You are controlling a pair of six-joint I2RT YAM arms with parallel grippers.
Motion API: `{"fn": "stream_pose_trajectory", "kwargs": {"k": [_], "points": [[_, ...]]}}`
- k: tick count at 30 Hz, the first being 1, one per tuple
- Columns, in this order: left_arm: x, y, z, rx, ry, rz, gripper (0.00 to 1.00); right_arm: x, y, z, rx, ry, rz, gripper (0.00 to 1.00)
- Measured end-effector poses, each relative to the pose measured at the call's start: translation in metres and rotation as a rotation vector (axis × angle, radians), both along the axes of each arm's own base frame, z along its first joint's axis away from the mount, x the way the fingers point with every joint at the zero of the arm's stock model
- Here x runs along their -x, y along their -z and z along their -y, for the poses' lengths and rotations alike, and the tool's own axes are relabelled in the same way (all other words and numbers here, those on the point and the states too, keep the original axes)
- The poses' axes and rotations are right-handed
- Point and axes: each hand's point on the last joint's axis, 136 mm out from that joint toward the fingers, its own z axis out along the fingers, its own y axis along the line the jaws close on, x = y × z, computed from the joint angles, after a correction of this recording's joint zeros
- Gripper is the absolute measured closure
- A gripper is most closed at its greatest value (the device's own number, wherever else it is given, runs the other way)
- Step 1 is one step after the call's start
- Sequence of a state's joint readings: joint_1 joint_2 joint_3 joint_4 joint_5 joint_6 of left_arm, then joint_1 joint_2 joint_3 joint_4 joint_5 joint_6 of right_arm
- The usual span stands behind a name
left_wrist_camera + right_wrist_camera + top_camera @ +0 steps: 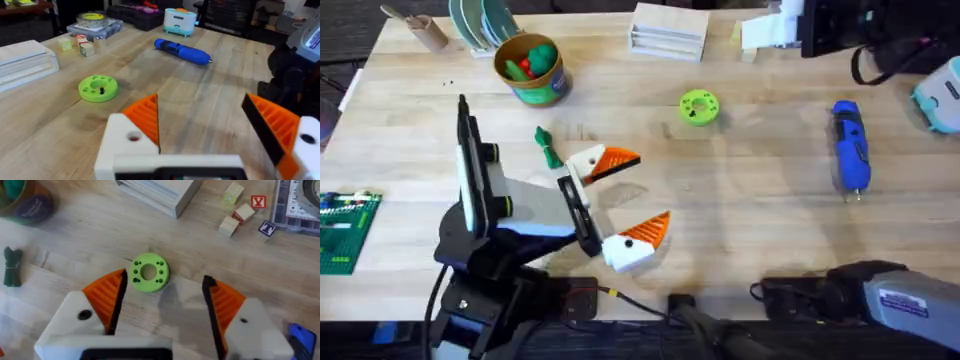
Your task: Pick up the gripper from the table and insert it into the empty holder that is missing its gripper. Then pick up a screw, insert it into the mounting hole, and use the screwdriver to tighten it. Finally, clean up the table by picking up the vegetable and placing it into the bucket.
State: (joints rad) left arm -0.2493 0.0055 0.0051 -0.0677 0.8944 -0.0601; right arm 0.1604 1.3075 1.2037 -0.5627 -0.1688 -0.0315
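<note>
The small black screw point(136, 280) should come loose and leave the green disc behind when I lift it, because the screw sticks up from a hole.
My left gripper point(625, 200) stands open low over the table's left middle, its white fingers tipped with orange wedges; nothing is between them point(200, 107). The dark green vegetable point(548, 147) lies just beyond its far finger point(603, 163). The bucket point(532, 70) stands farther back and holds red and green toys. My right gripper point(165, 282) hangs open and empty above the green disc. At the right lies the blue screwdriver point(850, 145). A white holder block point(768, 32) juts from a black arm at the back right. The loose gripper part is on the green disc.
A flat green disc point(698, 107) with holes lies mid-table, the loose gripper part on it point(101, 91). Along the back are a wooden block stack point(668, 30), plates point(485, 20) and a cardboard tube point(425, 30). A green board point(345, 230) sits at the left edge.
</note>
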Motion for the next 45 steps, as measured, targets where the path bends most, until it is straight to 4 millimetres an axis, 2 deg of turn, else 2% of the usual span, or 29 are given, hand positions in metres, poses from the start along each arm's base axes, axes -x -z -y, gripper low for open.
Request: {"fn": "stream_pose_trajectory", "kwargs": {"k": [3, 7, 17, 22, 25, 31, 38, 45], "points": [[0.0, 0.0, 0.0, 0.0, 0.0, 0.0, 0.008, 0.004, 0.012, 0.0, 0.01, -0.003, -0.051, 0.088], [0.0, 0.0, 0.0, 0.0, 0.0, 0.0, 0.008, 0.006, 0.045, -0.005, 0.037, -0.017, -0.166, 0.088], [0.0, 0.0, 0.0, 0.0, 0.0, 0.0, 0.009, 0.014, 0.128, -0.064, 0.106, -0.171, -0.372, 0.089], [0.0, 0.0, 0.0, 0.0, 0.0, 0.0, 0.006, 0.011, 0.157, -0.076, 0.123, -0.195, -0.415, 0.089], [0.0, 0.0, 0.0, 0.0, 0.0, 0.001, 0.008, 0.006, 0.162, -0.083, 0.124, -0.206, -0.4, 0.089], [0.0, 0.0, 0.0, 0.0, 0.0, 0.0, 0.008, -0.009, 0.153, -0.099, 0.106, -0.231, -0.311, 0.087], [0.0, 0.0, 0.0, 0.0, 0.0, 0.0, 0.008, -0.01, 0.156, -0.091, 0.153, -0.212, -0.307, 0.088], [0.0, 0.0, 0.0, 0.0, 0.0, 0.0, 0.009, -0.003, 0.16, -0.094, 0.244, -0.187, -0.301, 0.088]]}}
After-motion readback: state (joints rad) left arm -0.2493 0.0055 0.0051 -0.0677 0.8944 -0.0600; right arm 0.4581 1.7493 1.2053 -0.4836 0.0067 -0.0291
